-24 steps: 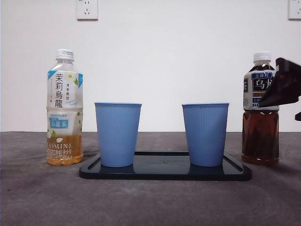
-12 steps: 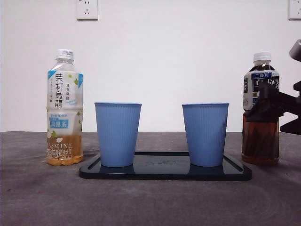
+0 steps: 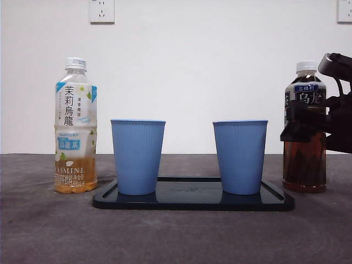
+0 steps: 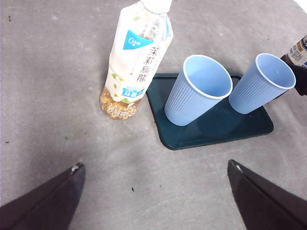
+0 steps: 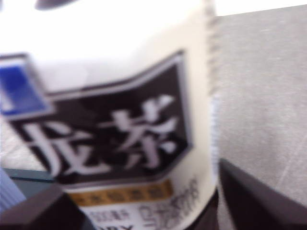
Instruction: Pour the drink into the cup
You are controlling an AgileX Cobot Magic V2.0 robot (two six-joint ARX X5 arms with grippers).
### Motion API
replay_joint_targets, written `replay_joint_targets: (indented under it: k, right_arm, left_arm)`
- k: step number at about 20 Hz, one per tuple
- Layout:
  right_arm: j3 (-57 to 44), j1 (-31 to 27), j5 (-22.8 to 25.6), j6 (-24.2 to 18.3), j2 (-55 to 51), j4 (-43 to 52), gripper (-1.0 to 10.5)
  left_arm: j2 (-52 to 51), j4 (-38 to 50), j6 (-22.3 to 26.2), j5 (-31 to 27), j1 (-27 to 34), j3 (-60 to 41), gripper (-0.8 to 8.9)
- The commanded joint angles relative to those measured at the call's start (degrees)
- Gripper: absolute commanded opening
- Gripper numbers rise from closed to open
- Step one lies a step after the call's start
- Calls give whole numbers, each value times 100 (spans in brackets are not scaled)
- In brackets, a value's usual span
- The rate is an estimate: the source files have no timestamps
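My gripper will tilt the dark oolong tea bottle, and the tea will stay inside because the white cap point(image 3: 306, 66) is closed on the bottle's neck.
A dark oolong tea bottle point(image 3: 304, 165) with a white cap stands upright on the table at the right, beside the tray. It fills the right wrist view point(image 5: 120, 120). My right gripper point(image 3: 302, 129) is at the bottle's label height with one jaw on each side, open around it point(image 5: 139, 191). Two empty blue ribbed cups point(image 3: 137, 157) point(image 3: 240, 157) stand on a dark tray point(image 3: 192, 201). My left gripper point(image 4: 154, 166) is open and empty, high above the table near the tray, and is out of the front view.
A pale jasmine tea bottle point(image 3: 76, 126) with a little tea in it stands left of the tray; it also shows in the left wrist view point(image 4: 136, 62). The table is grey. A white wall with sockets is behind.
My right gripper has come in from the right edge, dropped lower and moved left, and now has its jaws around the dark tea bottle. The bottles and cups have not moved.
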Motion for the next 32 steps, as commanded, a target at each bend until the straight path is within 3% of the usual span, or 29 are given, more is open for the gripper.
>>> replay_joint_targets:
  k: [1,4,8,11,15,19,23,27,32]
  right_arm:
    - [57,24,39,-98,109,57,277]
    - [57,24,-9,-96,103,160,207]
    - [66,24,0,-98,-286,24,199]
    - [234,20,81,-308,-911,-841,199]
    - [933,20,326,-940,-1797,-2761,199]
    - [2090,79,520,-1989,-2225,-4957,199]
    - [3032,404,1038,-3191,-2216,-6634,199]
    - [3307,905,2096,-4395,-2214,-7442,199]
    - [3309,1329,3187,-5484,-2212,-7834,198]
  left_arm:
    - [22,61,74,9,-9,120,478]
    - [22,61,85,9,-9,120,477]
    - [22,61,92,9,-9,120,478]
    - [22,63,133,9,-9,120,478]
    - [22,63,133,9,-9,120,478]
    - [22,61,133,9,-9,120,478]
    - [22,63,133,9,-9,120,478]
    - [22,63,133,9,-55,120,478]
    - [22,61,133,9,-210,120,478]
